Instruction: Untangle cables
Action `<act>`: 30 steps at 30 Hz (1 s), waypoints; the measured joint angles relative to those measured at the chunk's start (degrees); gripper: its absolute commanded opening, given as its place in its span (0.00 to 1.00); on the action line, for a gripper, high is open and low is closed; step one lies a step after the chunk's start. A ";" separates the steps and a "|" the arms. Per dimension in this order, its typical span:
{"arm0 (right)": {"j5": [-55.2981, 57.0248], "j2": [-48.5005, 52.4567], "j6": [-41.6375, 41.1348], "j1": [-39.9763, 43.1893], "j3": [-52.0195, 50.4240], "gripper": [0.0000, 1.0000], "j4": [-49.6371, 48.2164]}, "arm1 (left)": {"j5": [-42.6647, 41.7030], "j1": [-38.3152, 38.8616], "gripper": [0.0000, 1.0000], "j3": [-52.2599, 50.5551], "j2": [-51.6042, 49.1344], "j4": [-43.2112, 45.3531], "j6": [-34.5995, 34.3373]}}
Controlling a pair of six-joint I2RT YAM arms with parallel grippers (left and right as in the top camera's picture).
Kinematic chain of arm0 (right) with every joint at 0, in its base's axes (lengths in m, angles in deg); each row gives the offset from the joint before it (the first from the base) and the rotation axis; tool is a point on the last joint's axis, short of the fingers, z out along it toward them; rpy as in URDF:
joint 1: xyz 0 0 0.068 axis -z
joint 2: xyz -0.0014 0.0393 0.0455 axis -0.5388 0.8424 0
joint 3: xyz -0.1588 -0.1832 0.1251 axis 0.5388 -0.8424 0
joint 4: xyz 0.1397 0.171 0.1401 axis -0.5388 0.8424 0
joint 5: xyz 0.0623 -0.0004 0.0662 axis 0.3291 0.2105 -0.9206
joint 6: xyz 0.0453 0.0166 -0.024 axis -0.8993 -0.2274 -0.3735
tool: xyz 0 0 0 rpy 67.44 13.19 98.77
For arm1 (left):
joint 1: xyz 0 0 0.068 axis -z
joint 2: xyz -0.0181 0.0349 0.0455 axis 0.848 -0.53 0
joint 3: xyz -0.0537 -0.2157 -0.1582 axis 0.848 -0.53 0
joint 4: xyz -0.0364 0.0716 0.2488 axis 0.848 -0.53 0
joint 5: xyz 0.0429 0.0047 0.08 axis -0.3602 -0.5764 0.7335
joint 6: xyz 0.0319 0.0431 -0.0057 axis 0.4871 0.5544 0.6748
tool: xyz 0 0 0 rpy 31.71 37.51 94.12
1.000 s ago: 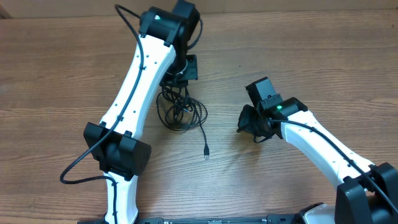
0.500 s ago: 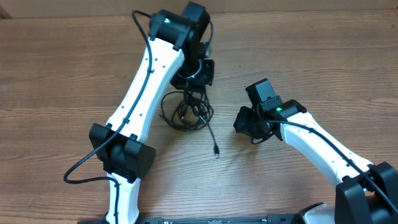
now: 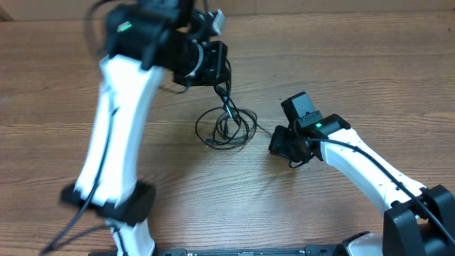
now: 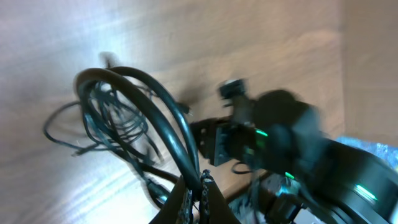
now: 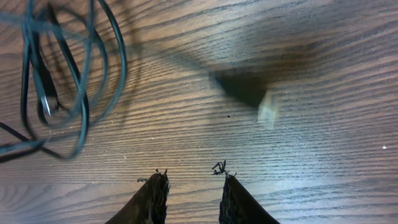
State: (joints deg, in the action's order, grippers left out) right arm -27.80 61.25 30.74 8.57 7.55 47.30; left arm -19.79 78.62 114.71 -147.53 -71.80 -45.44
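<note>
My fingers are holding the loop in my left gripper [image 3: 226,99] as it hangs over the coil, so next I pull it away from my right gripper and put it down on the wood [image 3: 183,118] beside the coil.
The cables [image 3: 227,128] are a loose coil of thin black cords on the wood, just left of the right arm. My left gripper [image 3: 220,80] is above the coil, shut on a strand that rises from it. In the blurred left wrist view the fingers [image 4: 186,202] pinch a thick black loop, and the rest of the cables [image 4: 115,121] hang spread out beyond them. My right gripper [image 3: 276,142] sits low, just right of the coil, its jaws open. The right wrist view shows bare wood between that gripper's tips [image 5: 191,176], with the cables [image 5: 62,81] at upper left, apart from them.
The white left arm [image 3: 114,135] stretches across the left half of the table, motion-blurred. The right arm [image 3: 362,167] comes in from the lower right. A cable's plug with a pale tip [image 5: 268,112] hangs over the wood ahead of the right fingers.
The left arm has swung up and over, dragging the coil to the right toward the right gripper, and the loose plug end trailed along. The right jaws have parted a little.
</note>
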 measured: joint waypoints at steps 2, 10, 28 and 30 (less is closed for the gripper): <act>0.00 0.00 0.07 0.00 0.00 0.30 -0.17 | 2.91 0.02 0.04 1.16 4.87 0.00 -0.02; -0.39 0.00 0.09 -0.02 -0.02 0.30 -0.11 | 14.49 0.17 0.04 2.69 13.00 -1.11 -0.74; -1.68 0.00 0.13 0.00 -4.52 1.00 -3.15 | 25.83 0.17 0.04 -21.38 9.97 0.96 -4.63; -1.90 0.00 0.35 -0.02 -4.61 1.00 -3.15 | 25.81 0.17 0.04 -22.80 9.57 1.73 -5.01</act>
State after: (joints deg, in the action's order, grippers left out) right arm -29.70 61.25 31.09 8.55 2.94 44.15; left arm 6.03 78.79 91.91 -137.96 -70.07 -50.45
